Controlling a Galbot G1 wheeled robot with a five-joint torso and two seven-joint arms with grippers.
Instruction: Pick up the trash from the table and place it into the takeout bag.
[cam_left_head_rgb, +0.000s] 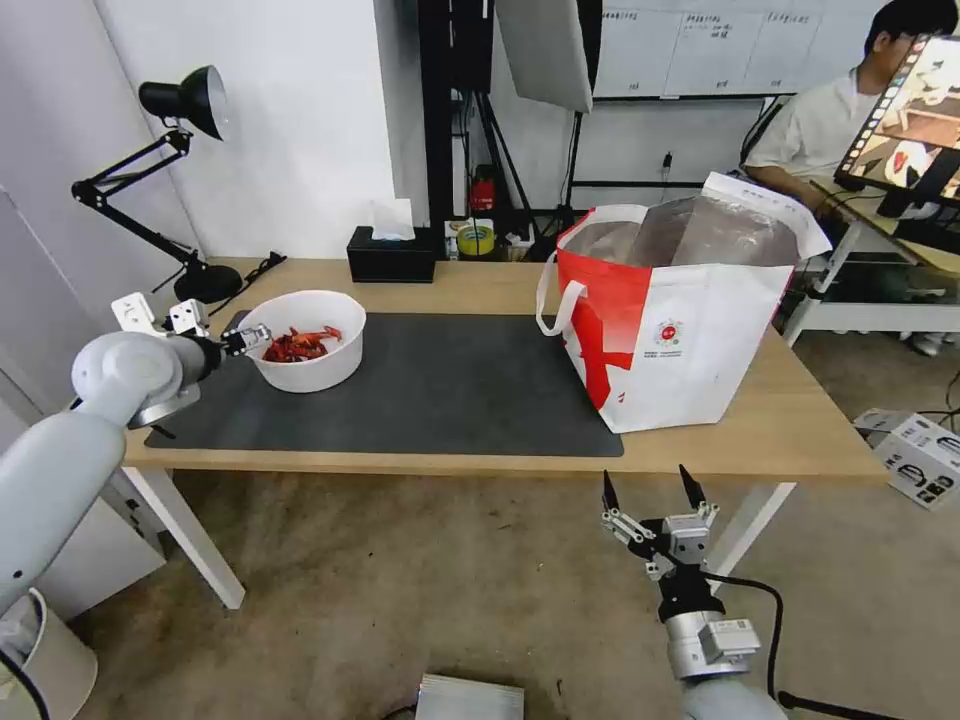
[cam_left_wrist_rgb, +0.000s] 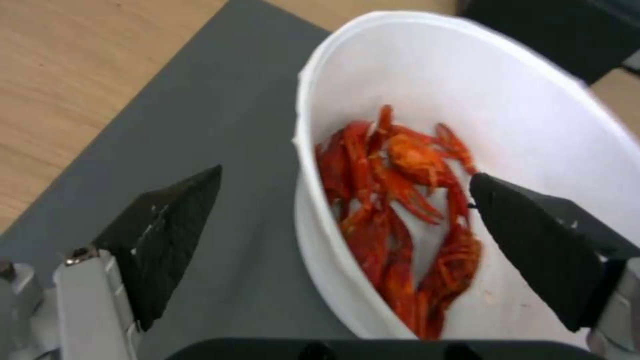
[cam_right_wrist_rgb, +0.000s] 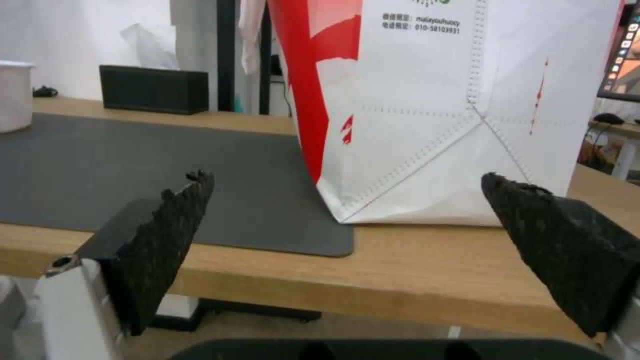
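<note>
The white bowl (cam_left_head_rgb: 314, 373) should hold the red shells (cam_left_head_rgb: 300, 346) in when I lift it by one side, because the shells lie low below the bowl's high rim.
The trash in view is a white round bowl (cam_left_head_rgb: 322, 376) of red shells (cam_left_head_rgb: 301, 345), standing on the left end of the dark mat (cam_left_head_rgb: 450, 390) on the wooden table (cam_left_head_rgb: 800, 425). My left gripper (cam_left_head_rgb: 246, 340) is open at the bowl's left rim. In the left wrist view the gripper (cam_left_wrist_rgb: 347, 175) straddles the bowl (cam_left_wrist_rgb: 533, 100) wall: one finger outside over the mat, the other inside beside the shells (cam_left_wrist_rgb: 393, 210). The red-and-white takeout bag (cam_left_head_rgb: 690, 330) stands open on the table's right half. My right gripper (cam_left_head_rgb: 648, 487) is open just in front of the table's front edge, facing the bag (cam_right_wrist_rgb: 433, 100).
A black tissue box (cam_left_head_rgb: 392, 255) sits at the table's back edge, and a tape roll (cam_left_head_rgb: 475, 240) is behind the table. A black desk lamp (cam_left_head_rgb: 185, 100) stands at the back left corner. A cardboard box (cam_left_head_rgb: 920, 455) lies on the floor at the right.
</note>
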